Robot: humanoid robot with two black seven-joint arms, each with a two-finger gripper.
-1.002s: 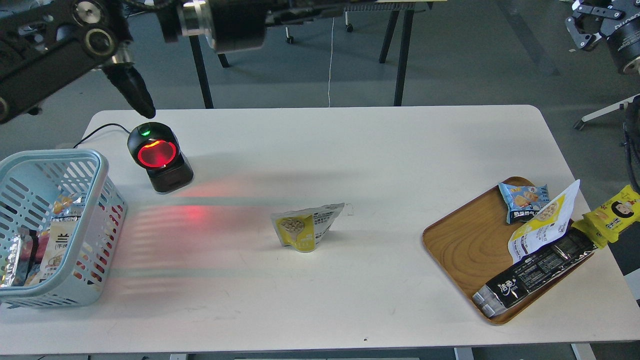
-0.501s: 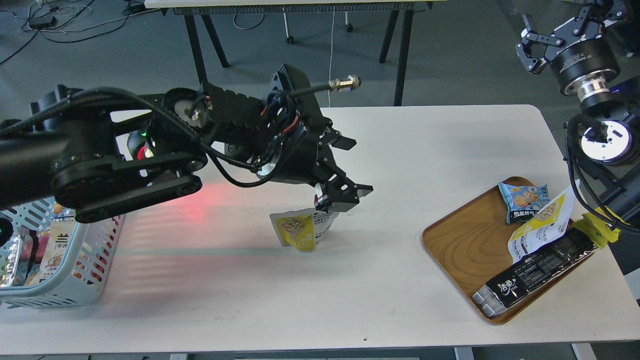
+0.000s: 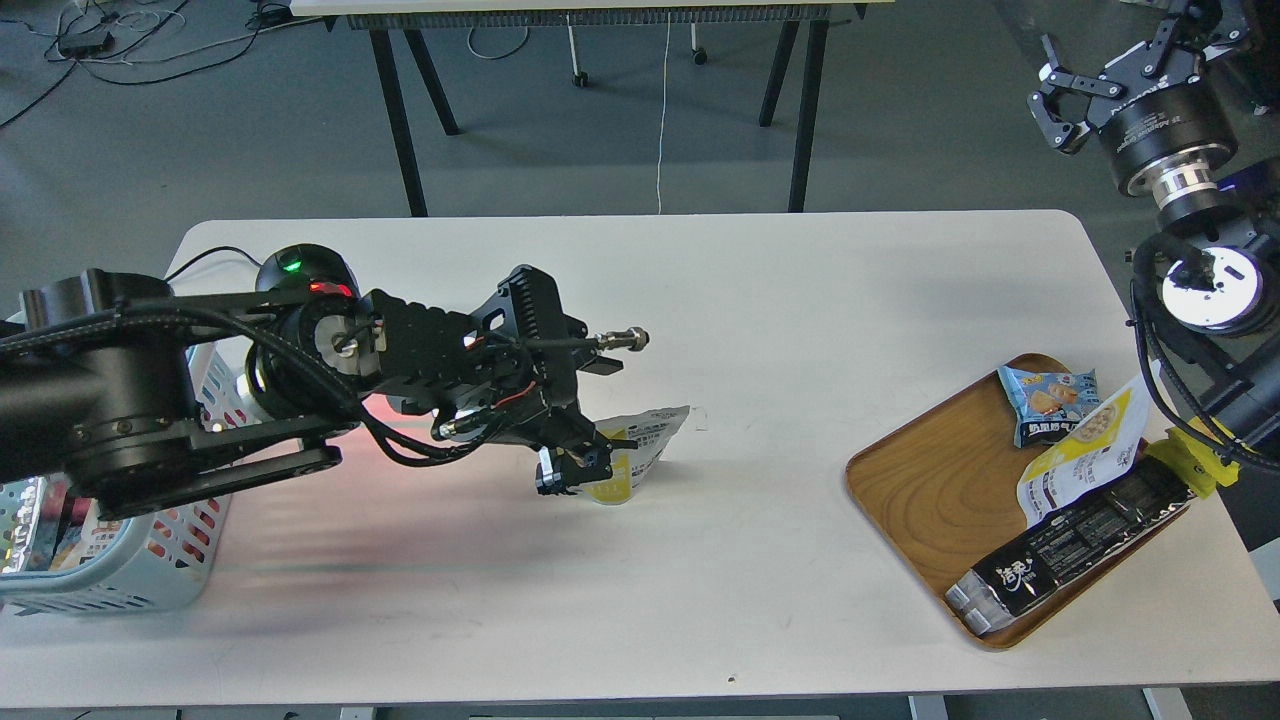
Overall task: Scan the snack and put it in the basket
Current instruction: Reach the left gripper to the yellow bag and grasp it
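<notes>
I can see the pouch's loose end (image 3: 663, 424) sticking straight out past the fingers, so the pouch should hold its shape rather than fold over when I lift it.
The snack (image 3: 648, 437), a white-grey and yellow stand-up pouch, stands at the table's middle. My left gripper (image 3: 577, 468) is down at the pouch's left front side, its dark fingers straddling the yellow part and looking open. The arm hides the pouch's left half. A second pouch alike (image 3: 1085, 450) lies on the wooden tray (image 3: 925, 490) at the right. The pale blue basket (image 3: 130, 575) stands at the table's left edge with several packs inside, partly behind my left arm. My right gripper (image 3: 1052, 95) is open and empty, high above the table's far right corner.
The black scanner (image 3: 300, 265) with a green light stands at the back left, mostly hidden by my left arm. The tray also holds a long black packet (image 3: 1070, 545) and a small blue packet (image 3: 1045, 400). A yellow packet (image 3: 1190, 468) lies at its right edge.
My left arm swung in from the upper left and has come down, bringing its gripper from above the pouch to its left front side. The right gripper has moved to the left and a little toward the front. The pouch stands where it was.
</notes>
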